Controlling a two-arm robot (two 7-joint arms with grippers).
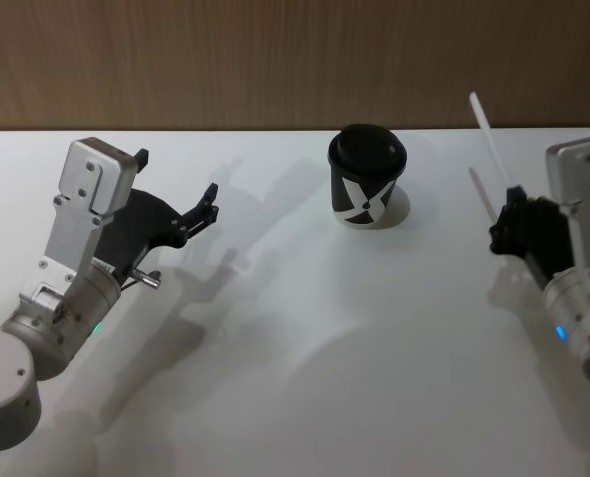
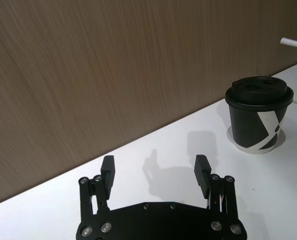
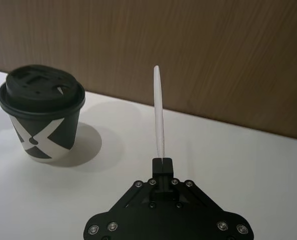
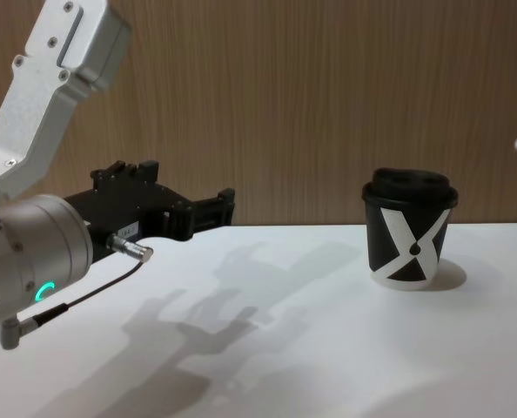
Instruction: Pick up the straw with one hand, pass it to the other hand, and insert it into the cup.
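Observation:
The domed lid has a small opening [image 3: 60, 90] near its rim, so the white straw [image 1: 489, 137] will slide through and stay leaning when I push it in.
The white straw [image 1: 488, 142] stands nearly upright at the table's right side, its lower end pinched in my right gripper [image 1: 512, 217], which is shut on it. In the right wrist view the straw [image 3: 159, 112] rises straight out of the closed right gripper [image 3: 162, 162]. The black cup [image 1: 367, 179] with a white X pattern and a domed lid stands upright at the back centre, left of the straw. My left gripper [image 1: 176, 174] hovers open over the table's left side, holding nothing, well apart from the cup [image 2: 258, 117]. The cup [image 4: 408, 231] shows from the side.
A brown wood-grain wall [image 1: 275, 60] runs right behind the white table [image 1: 305, 338]. The cup [image 3: 41, 117] stands close to that wall. My left arm's silver wrist [image 4: 32, 252] looms large at the near left.

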